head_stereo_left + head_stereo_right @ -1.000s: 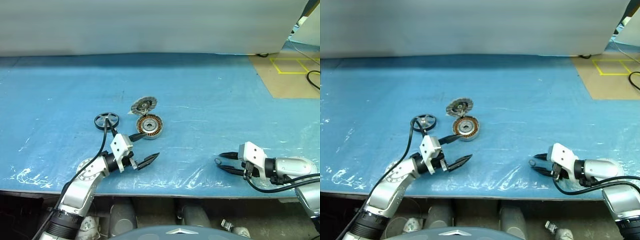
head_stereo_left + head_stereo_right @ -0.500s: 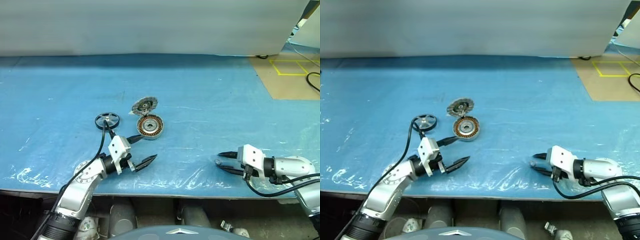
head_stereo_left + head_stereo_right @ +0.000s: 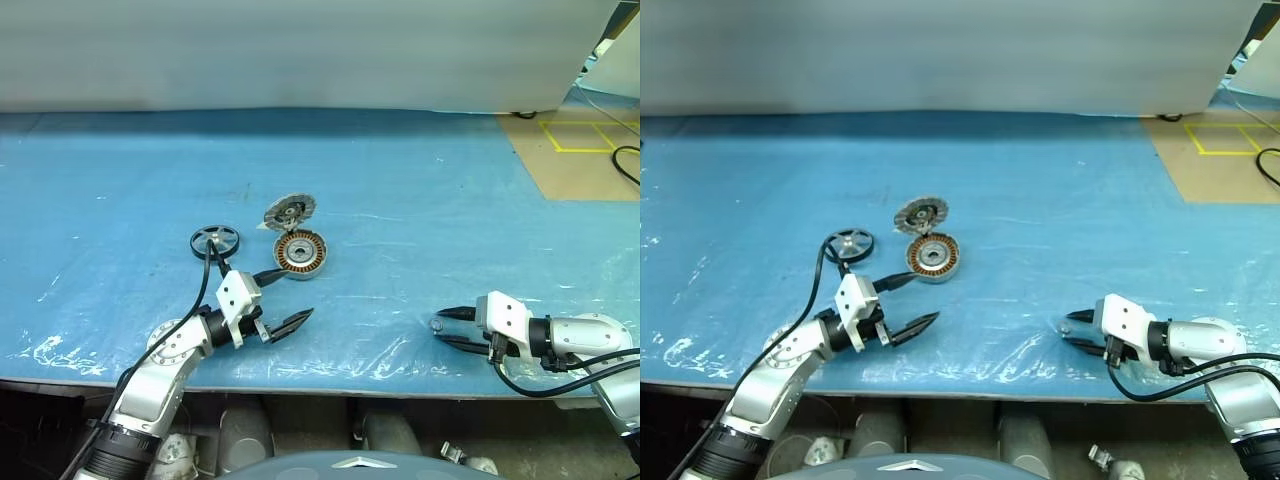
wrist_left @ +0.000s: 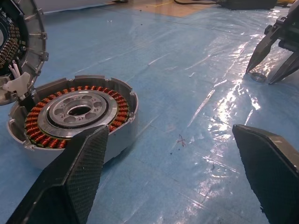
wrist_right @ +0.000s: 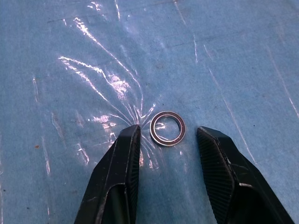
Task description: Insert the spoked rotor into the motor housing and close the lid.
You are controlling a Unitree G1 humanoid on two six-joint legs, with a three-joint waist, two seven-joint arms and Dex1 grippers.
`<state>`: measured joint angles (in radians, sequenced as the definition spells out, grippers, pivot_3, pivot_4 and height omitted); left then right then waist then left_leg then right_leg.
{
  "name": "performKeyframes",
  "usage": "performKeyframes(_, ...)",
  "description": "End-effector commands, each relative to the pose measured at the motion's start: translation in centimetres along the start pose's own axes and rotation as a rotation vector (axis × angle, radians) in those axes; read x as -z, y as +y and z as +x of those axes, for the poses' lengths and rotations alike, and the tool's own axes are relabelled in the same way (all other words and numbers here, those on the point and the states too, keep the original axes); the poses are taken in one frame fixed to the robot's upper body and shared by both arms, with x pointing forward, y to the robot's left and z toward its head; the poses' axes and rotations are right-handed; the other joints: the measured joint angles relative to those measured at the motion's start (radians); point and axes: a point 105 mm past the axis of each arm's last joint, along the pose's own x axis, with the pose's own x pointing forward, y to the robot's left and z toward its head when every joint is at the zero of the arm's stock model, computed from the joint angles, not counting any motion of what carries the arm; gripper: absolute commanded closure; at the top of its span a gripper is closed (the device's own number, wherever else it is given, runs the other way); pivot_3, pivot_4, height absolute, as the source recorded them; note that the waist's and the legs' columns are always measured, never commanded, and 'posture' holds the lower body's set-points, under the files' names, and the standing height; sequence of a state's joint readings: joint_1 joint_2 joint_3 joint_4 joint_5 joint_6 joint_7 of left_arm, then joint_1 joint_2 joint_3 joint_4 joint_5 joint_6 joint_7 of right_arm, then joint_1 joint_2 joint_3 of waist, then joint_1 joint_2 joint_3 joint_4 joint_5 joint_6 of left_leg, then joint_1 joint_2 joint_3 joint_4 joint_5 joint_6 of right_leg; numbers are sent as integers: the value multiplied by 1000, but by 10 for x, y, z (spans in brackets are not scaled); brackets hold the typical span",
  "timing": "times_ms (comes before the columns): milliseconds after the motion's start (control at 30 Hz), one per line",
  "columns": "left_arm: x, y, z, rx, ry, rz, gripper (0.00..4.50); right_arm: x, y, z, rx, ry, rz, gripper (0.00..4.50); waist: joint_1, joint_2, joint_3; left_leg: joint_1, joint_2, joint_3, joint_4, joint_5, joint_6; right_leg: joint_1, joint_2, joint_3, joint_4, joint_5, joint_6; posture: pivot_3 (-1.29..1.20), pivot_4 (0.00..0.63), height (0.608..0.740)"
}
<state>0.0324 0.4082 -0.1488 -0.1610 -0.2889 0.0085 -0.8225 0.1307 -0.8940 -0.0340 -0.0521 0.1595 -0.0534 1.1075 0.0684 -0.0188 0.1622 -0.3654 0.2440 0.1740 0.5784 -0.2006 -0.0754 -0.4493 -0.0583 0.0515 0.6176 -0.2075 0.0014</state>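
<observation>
When I insert the spoked rotor [image 3: 215,241], it should sink inside and let the lid close flat: the copper windings [image 4: 122,106] sit below the housing's rim.
The motor housing [image 3: 299,251], a short silver drum with copper windings, sits left of the table's middle. The lid [image 3: 288,211], a slotted silver disc, stands tilted up at the housing's far edge. The spoked rotor [image 3: 213,240], a thin black ring, lies flat to the housing's left. My left gripper [image 3: 298,291] is open just in front of the housing [image 4: 77,116], one finger [image 4: 79,172] close to its wall, nothing between them. My right gripper [image 3: 438,324] is open low over the table at the front right, its fingers either side of a small metal ring [image 5: 167,128] without touching it.
Blue plastic sheeting [image 3: 420,200] covers the table, wrinkled and shiny near the front edge. A brown patch with yellow tape [image 3: 580,140] lies on the table at the far right. A pale wall [image 3: 300,50] backs the table. A black cable [image 3: 207,285] runs along my left arm.
</observation>
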Motion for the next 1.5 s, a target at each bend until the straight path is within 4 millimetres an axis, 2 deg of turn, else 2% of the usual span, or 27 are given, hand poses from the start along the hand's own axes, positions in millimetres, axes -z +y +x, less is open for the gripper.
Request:
performKeyframes(33, -7, 3, -2, -9, -19, 26, 0, 6, 4, 3, -19, 35, 0, 2691, 0, 0, 0, 0, 0, 0, 0, 0, 0, 0, 0, 0, 0, 0, 0, 0, 150, 740)
performKeyframes(100, -8, 3, -2, -9, -20, 28, 0, 7, 2, 4, -13, 45, -15, 3054, -1, -1, -1, 0, 0, 0, 0, 0, 0, 0, 0, 0, 0, 0, 0, 0, 150, 740)
performKeyframes(167, -9, 5, -1, -11, -22, 32, 0, 10, 1, 5, -11, 57, -32, 3718, -1, -2, -1, 0, 0, 0, 0, 0, 0, 0, 0, 0, 0, 0, 0, 0, 150, 740)
performKeyframes(200, -10, 6, -1, -13, -22, 35, 0, 11, 1, 5, -11, 61, -42, 3841, -1, -3, -2, 1, 0, 0, 0, 0, 0, 0, 0, 0, 0, 0, 0, 0, 150, 740)
performKeyframes(300, -10, 9, -3, -20, -20, 42, 0, 6, -5, 7, -2, 56, -89, 3841, -2, -4, -3, 3, 0, 0, 0, 0, 0, 3, 0, 0, 0, 0, 0, 0, 150, 740)
performKeyframes(367, -9, 12, -4, -26, -17, 46, 0, -10, -17, 11, 29, -1, -86, 3841, -4, -4, -3, 7, 0, 0, 0, 0, 0, 7, 0, 0, -1, 0, 1, 0, 150, 740)
performKeyframes(533, -14, 22, -9, -51, -17, 80, 0, -90, -56, 36, 93, -302, -10, 3841, -31, -3, -3, 13, -1, 0, -1, 0, 0, 7, 0, 1, -2, 0, 1, 0, 150, 740)
performKeyframes(600, -20, 28, -11, -77, -26, 92, 0, -111, -70, 44, 112, -364, -9, 3841, -30, -3, -3, 13, -1, -1, -1, 0, 0, 7, 0, 0, 0, 0, 0, 0, 150, 740)
performKeyframes(700, -23, 34, -17, -107, -27, 99, 0, -125, -82, 63, 113, -361, -15, 3841, -24, -2, -3, 13, 0, -1, -3, 0, 0, 6, 0, -2, 0, 4, -7, 0, 150, 740)
performKeyframes(833, -20, 35, -27, -132, 1, 94, 0, -147, -91, 93, 89, -385, 7, 3841, -26, -2, -3, 12, 0, -1, -7, 2, -3, 6, 0, -4, -3, 3, -8, 0, 150, 740)
performKeyframes(1000, -18, 35, -35, -164, 23, 97, 0, -163, -96, 121, 41, -378, 61, 3841, -24, -1, -2, 11, 0, -1, -9, 2, -4, 5, 0, -6, -4, 2, -9, 0, 150, 740)
performKeyframes(1100, -18, 31, -36, -179, 22, 92, 0, -170, -96, 129, 4, -391, 82, 3841, -25, -1, -2, 11, 1, -1, -8, 2, -4, 5, 0, -6, -4, 2, -9, 0, 150, 740)
performKeyframes(1267, -16, 27, -37, -186, 33, 88, 0, -176, -82, 136, -107, -394, 37, 3841, -25, -1, -2, 11, 1, -1, -8, 2, -3, 5, 0, -6, -3, 2, -9, 0, 150, 740)
performKeyframes(1500, -16, 28, -38, -197, 45, 91, 0, -186, -69, 154, -137, -390, -29, 3841, -27, -1, -2, 12, 2, -1, -8, 2, -3, 5, 0, -6, -3, 2, -9, 0, 150, 740)
